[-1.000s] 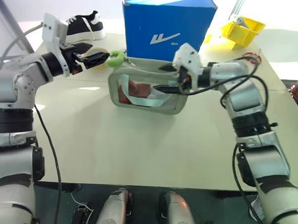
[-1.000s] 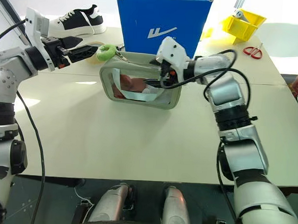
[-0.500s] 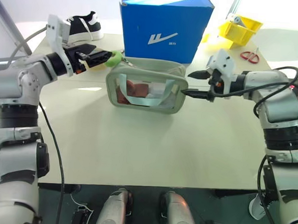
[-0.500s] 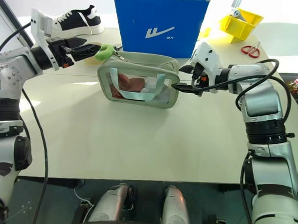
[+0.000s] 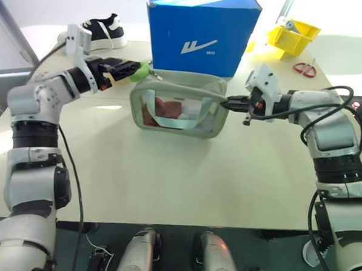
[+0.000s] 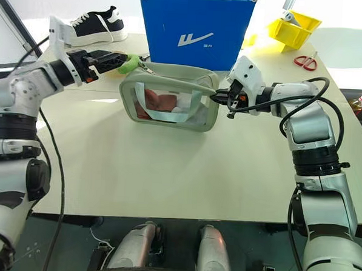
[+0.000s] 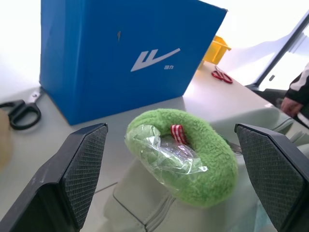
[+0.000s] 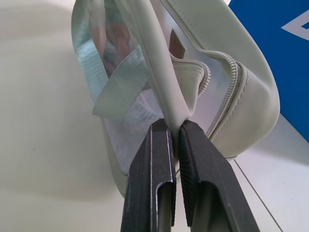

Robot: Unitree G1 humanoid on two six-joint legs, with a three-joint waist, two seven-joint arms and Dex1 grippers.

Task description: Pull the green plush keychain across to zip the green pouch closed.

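The keychain (image 5: 140, 71) hangs at the end of the pouch away from the robot's right gripper. The robot's left gripper should put the keychain over the pouch's top (image 5: 170, 83) and then pinch that end of the pouch.
The green pouch (image 5: 180, 128) stands upright on the table, clear window toward me, zipper along its top edge. The green plush keychain (image 5: 142, 71) sits at the pouch's top left corner. In the left wrist view the keychain (image 7: 203, 174) is a fuzzy ring with crinkled plastic in it. My left gripper (image 5: 131, 66) is open, level, one finger (image 7: 84, 169) on each side of the keychain, not touching it. My right gripper (image 5: 227, 101) is shut on the pouch's right end, its fingers (image 8: 157, 159) pinching the pale edge seam.
A blue cardboard box (image 5: 201, 30) stands right behind the pouch. A black and white shoe (image 5: 101, 31) lies at the back left. A yellow bin (image 5: 294, 35) and red scissors (image 5: 304, 68) are at the back right. Black scissors (image 7: 19, 111) lie beside the box.
My right gripper left the pouch's front, swung out to its right end, then shut on the edge there. My left gripper eased in around the keychain, staying open.
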